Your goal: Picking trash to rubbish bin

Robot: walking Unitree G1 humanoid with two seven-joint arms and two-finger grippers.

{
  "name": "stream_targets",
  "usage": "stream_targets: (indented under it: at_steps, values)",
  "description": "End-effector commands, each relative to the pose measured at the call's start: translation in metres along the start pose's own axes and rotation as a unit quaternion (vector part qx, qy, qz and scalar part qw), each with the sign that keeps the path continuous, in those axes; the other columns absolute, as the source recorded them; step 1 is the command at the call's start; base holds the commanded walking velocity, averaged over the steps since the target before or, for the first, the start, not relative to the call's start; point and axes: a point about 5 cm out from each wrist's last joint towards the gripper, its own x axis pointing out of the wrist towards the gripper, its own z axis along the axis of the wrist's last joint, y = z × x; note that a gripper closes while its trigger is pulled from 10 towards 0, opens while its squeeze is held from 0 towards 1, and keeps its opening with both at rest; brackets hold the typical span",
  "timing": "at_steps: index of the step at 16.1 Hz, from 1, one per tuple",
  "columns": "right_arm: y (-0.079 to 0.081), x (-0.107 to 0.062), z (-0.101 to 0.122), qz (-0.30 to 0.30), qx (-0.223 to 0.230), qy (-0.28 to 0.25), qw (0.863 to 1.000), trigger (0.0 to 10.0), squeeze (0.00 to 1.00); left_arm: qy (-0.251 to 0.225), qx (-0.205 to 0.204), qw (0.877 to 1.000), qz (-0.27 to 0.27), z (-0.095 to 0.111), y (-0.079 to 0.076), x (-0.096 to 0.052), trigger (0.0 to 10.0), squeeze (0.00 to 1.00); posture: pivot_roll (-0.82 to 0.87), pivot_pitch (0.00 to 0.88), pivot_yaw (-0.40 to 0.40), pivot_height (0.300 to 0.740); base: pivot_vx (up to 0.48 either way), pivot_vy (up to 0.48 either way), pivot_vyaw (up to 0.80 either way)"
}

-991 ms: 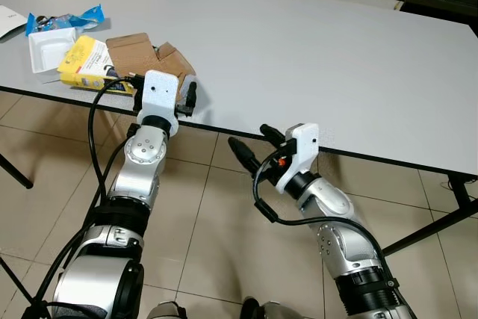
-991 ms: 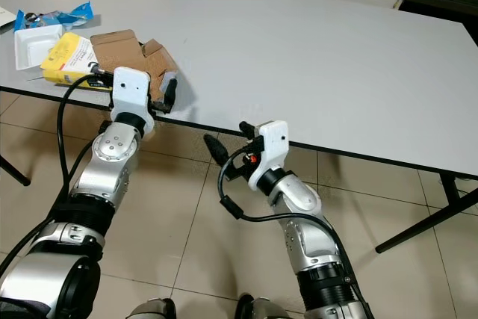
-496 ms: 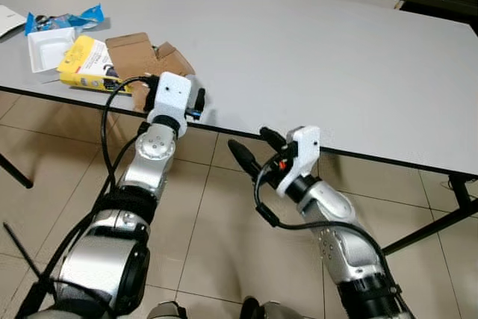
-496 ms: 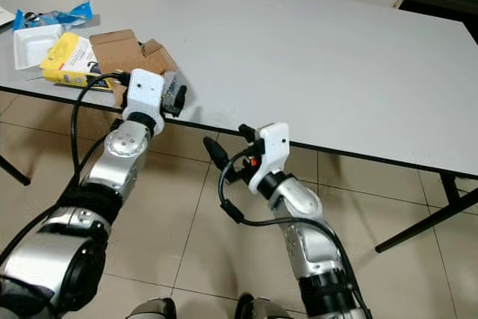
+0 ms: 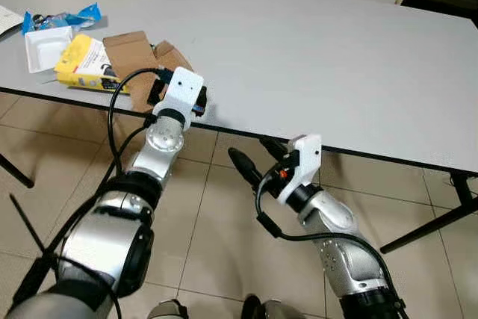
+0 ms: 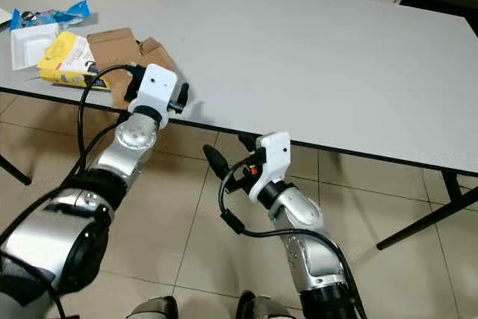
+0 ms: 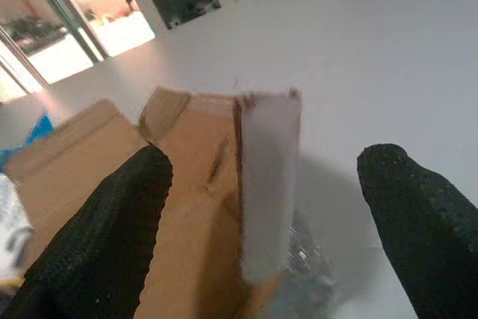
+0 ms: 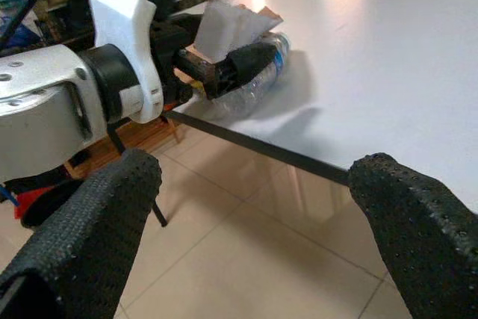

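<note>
The torn brown cardboard box (image 5: pixel 128 57) will come along in one piece when I lift it, since its raised flap still joins the wide panel along a folded edge (image 7: pixel 240 188).
A torn brown cardboard box (image 5: pixel 131 46) lies at the near left edge of the grey table (image 5: pixel 314 57), with a clear plastic bottle (image 8: pixel 254 84) against its near side. My left gripper (image 7: pixel 265 162) is at that table edge, open, its black fingers (image 7: pixel 119 214) on either side of a raised cardboard flap (image 7: pixel 269 177), above the bottle (image 7: pixel 302 289). A yellow packet (image 5: pixel 86 61), a white tray (image 5: pixel 46 46) and a blue wrapper (image 5: pixel 63 19) lie further left. My right gripper (image 5: pixel 252 153) hangs open below the table edge, holding nothing.
Most of the table top to the right is bare grey surface. Tiled floor (image 5: pixel 209 229) lies under the table, with black table legs (image 5: pixel 433 222) at the right and one at the far left.
My left gripper has pushed forward and slightly right over the table edge, closing in on the cardboard flap and bottle. The right arm has sunk a little.
</note>
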Motion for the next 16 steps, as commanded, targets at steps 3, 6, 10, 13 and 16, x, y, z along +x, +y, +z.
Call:
stream_targets:
  at_steps: [3, 6, 10, 13, 16]
  values:
    - [0.0028, -0.0039, 0.0007, -0.002, 0.008, -0.002, 1.000, 10.0, 0.00, 0.006, 0.028, 0.999, 0.030, 0.0101, 0.0096, 0.0069, 0.8, 0.00, -0.16, 0.147, -0.073, 0.740, 0.000, 0.000, 0.00]
    - [0.0033, -0.0068, 0.0000, -0.005, 0.011, 0.000, 1.000, 10.0, 0.00, 0.011, 0.028, 0.999, 0.041, 0.0097, 0.0133, 0.0077, 0.0, 0.00, -0.16, 0.143, -0.073, 0.740, 0.000, 0.000, 0.00]
    - [0.0032, -0.0074, -0.0006, -0.006, 0.012, 0.002, 1.000, 10.0, 0.00, 0.008, 0.030, 0.999, 0.040, 0.0091, 0.0127, 0.0073, 0.0, 0.00, -0.16, 0.132, -0.079, 0.740, 0.000, 0.000, 0.00]
    - [0.0029, -0.0078, -0.0006, -0.006, 0.012, 0.003, 1.000, 10.0, 0.00, 0.008, 0.030, 0.999, 0.041, 0.0086, 0.0127, 0.0070, 0.0, 0.00, -0.16, 0.125, -0.081, 0.740, 0.000, 0.000, 0.00]
    - [0.0030, -0.0074, -0.0007, -0.006, 0.012, 0.003, 1.000, 10.0, 0.00, 0.007, 0.029, 0.999, 0.040, 0.0077, 0.0126, 0.0066, 0.0, 0.00, -0.16, 0.120, -0.080, 0.740, 0.000, 0.000, 0.00]
